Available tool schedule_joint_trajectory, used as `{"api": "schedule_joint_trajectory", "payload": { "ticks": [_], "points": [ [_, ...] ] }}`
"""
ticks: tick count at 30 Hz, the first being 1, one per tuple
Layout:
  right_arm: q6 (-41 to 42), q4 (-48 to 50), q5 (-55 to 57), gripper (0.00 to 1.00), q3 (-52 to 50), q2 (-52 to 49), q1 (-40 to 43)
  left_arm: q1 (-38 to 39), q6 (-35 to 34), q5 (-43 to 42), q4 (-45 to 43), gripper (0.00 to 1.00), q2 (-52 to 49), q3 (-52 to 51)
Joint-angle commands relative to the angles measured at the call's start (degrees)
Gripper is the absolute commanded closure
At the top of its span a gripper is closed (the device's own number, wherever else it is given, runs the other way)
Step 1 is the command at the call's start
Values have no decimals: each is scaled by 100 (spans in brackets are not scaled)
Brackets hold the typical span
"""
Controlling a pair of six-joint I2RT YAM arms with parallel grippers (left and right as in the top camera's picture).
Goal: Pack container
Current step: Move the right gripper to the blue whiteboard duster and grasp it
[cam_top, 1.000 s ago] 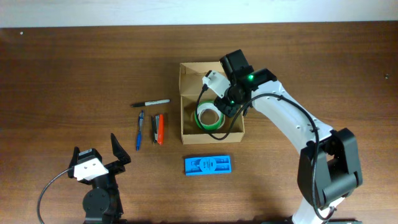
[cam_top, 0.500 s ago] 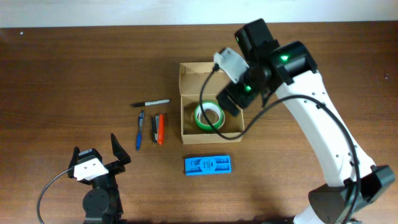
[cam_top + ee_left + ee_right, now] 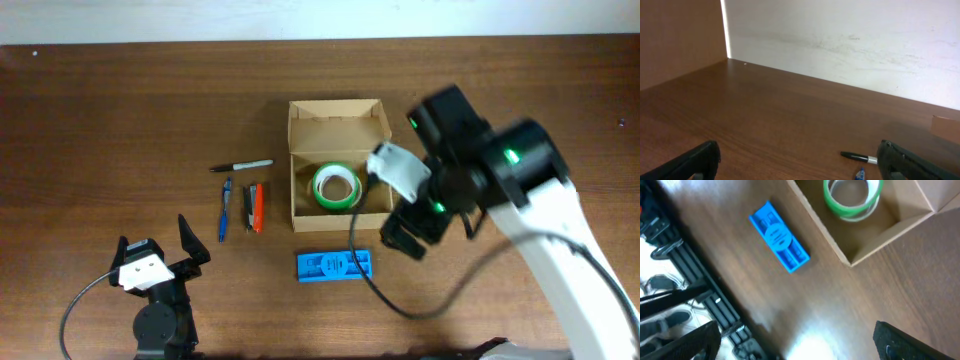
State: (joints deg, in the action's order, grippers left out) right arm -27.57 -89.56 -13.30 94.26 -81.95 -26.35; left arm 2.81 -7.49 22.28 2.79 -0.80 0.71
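Note:
My open right gripper should keep moving toward the blue whiteboard duster [image 3: 332, 265], which lies flat and clear of the box's side, until the fingers straddle its near end [image 3: 360, 263].
The container [image 3: 297, 185] is an open tan cardboard box mid-table, its flap lid [image 3: 337, 122] standing at the back. A green tape roll [image 3: 335, 187] lies flat inside it. My right gripper [image 3: 408, 236] hangs open and empty high above the table, to the right and front of the box. In the right wrist view its gripper [image 3: 800, 345] looks down on bare wood, with the container's wall [image 3: 840, 245], the tape roll [image 3: 852, 195] and a blue whiteboard duster ahead. The left gripper [image 3: 153, 238] rests open at the front left, empty [image 3: 800, 167].
The flat blue plastic whiteboard duster lies just in front of the box. Left of the box lie a black marker [image 3: 242, 165], a blue pen [image 3: 225, 209] and orange and black pens [image 3: 254, 207]. The marker [image 3: 858, 157] shows ahead of the left gripper. Black rails [image 3: 685, 280] run past the table's front edge.
My right gripper has opened, left the tape roll lying in the box, risen and swung to the box's front right. The left arm has not moved.

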Motion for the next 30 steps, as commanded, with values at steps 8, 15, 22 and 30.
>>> {"api": "schedule_joint_trajectory", "payload": {
  "ticks": [8, 15, 22, 30],
  "points": [
    [92, 1912, -968, 1, -3154, 776, -216, -31, 31, -61, 26, 0, 44, -20],
    [101, 2524, 243, 1, -3331, 337, -1252, -31, 31, -61, 26, 0, 44, -20],
    [20, 3134, 1252, 1, -3331, -282, -1794, -31, 31, -61, 26, 0, 44, -20],
    [-505, 3906, 1274, 1, -3331, -1086, -1790, -31, 31, -61, 26, 0, 44, -20]
  ]
}}
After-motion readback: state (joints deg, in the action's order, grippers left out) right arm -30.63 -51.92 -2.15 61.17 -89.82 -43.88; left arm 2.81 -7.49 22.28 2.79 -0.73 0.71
